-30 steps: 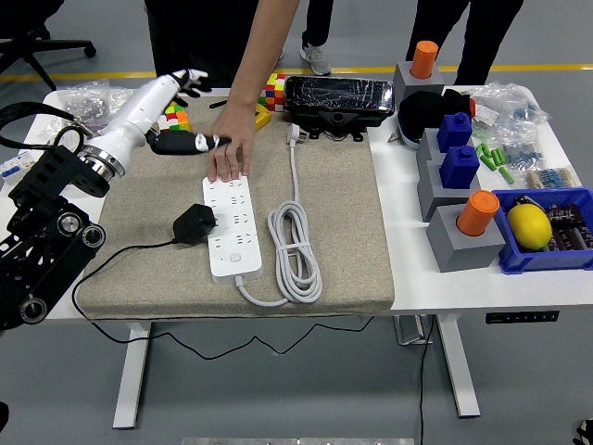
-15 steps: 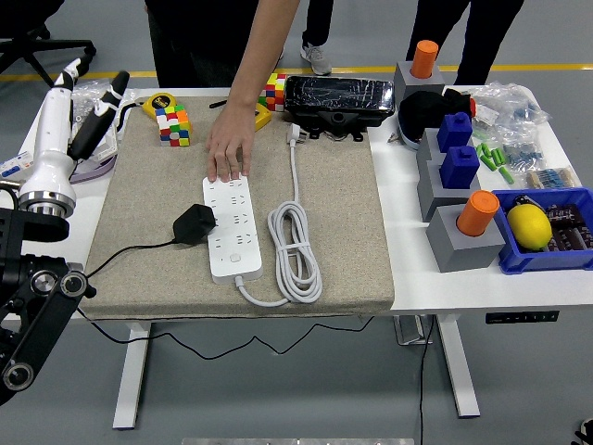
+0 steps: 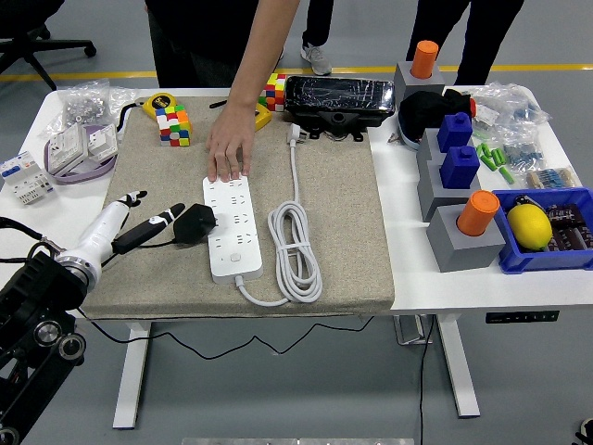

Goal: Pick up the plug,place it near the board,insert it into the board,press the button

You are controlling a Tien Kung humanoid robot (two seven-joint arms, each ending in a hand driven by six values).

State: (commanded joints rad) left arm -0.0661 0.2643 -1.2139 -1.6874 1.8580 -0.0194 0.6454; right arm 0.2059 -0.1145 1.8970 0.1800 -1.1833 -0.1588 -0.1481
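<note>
The black plug (image 3: 195, 224) lies against the white power strip, so the power strip's front end (image 3: 236, 263) will shift slightly aside when I pick the plug up.
The black plug (image 3: 195, 222) lies on the beige mat against the left side of the white power strip (image 3: 232, 228), its black cord trailing left. My left hand (image 3: 156, 211), white with black fingers, reaches in from the lower left and is open. One fingertip (image 3: 174, 216) lies just left of the plug, and I cannot tell whether it touches. A person's hand (image 3: 228, 153) presses flat on the strip's far end. The strip's button (image 3: 235, 262) is near its front end. My right hand is out of view.
The strip's white cable (image 3: 295, 243) lies coiled to its right. Rubik's cubes (image 3: 172, 125) and a black device (image 3: 338, 98) sit at the back of the mat (image 3: 343, 213). Grey blocks with orange cylinders (image 3: 477, 213) and a blue bin with a lemon (image 3: 530, 225) stand on the right.
My left arm swung from over the far left of the table down and forward, bringing the hand low beside the plug. The person's hand, plug and strip have not moved.
</note>
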